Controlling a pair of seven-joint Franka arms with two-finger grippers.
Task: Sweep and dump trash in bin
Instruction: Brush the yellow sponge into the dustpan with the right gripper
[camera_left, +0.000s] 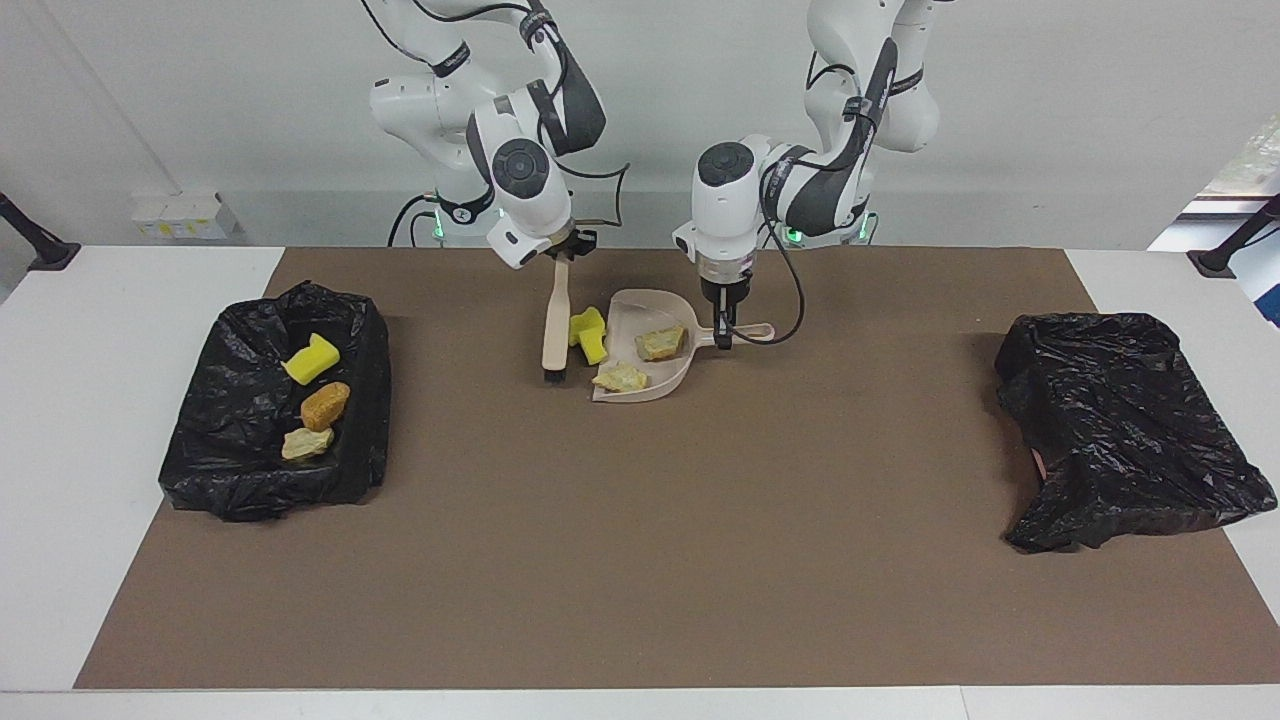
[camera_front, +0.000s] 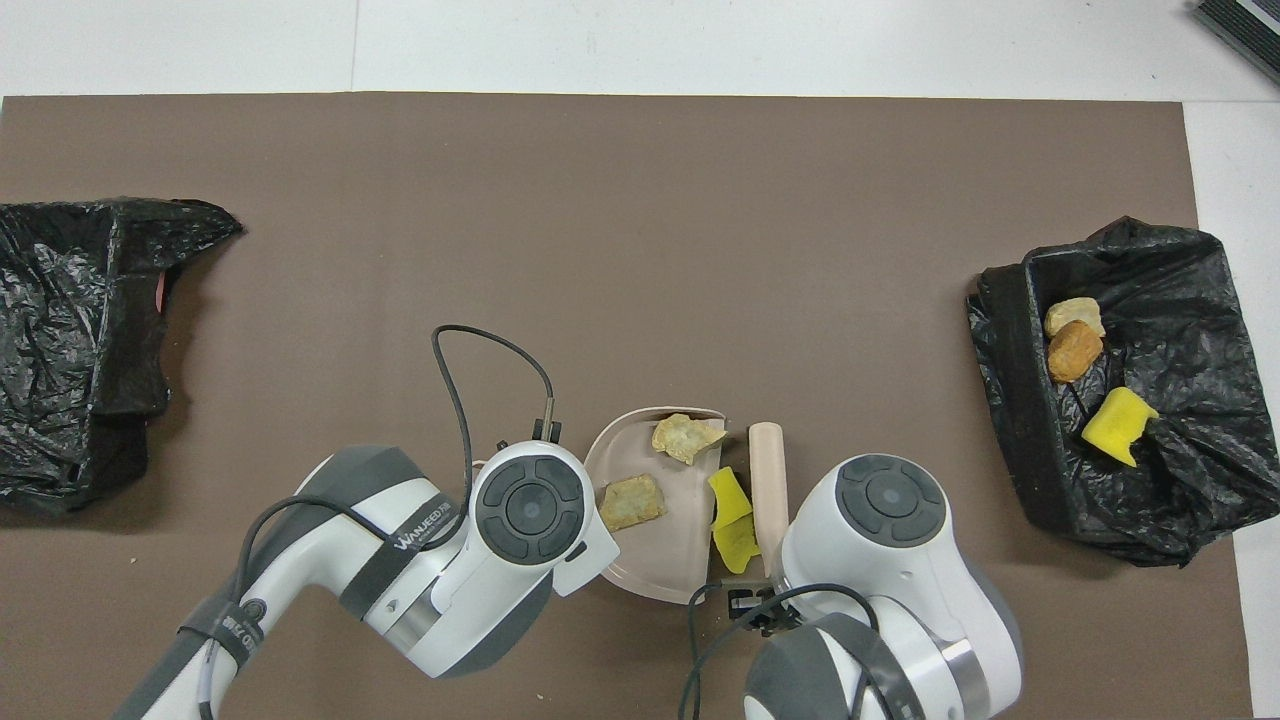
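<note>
The yellow lump is at the open edge of the dustpan, so my right gripper should use the brush to push the lump deep into the pan before my left gripper lifts.
My left gripper is shut on the handle of a beige dustpan that lies on the brown mat close to the robots. Two beige trash lumps lie in the pan. My right gripper is shut on the top of a brush, whose black bristles touch the mat beside the pan. Two bright yellow sponge lumps sit at the pan's open lip, between brush and pan. In the overhead view the pan, its lumps, the yellow lumps and the brush handle show, and my left gripper is hidden under its wrist, while my right gripper's black fingers show.
A black-bagged bin at the right arm's end holds three lumps: yellow, orange-brown and beige; it also shows in the overhead view. A second black-bagged bin stands at the left arm's end, its inside hidden.
</note>
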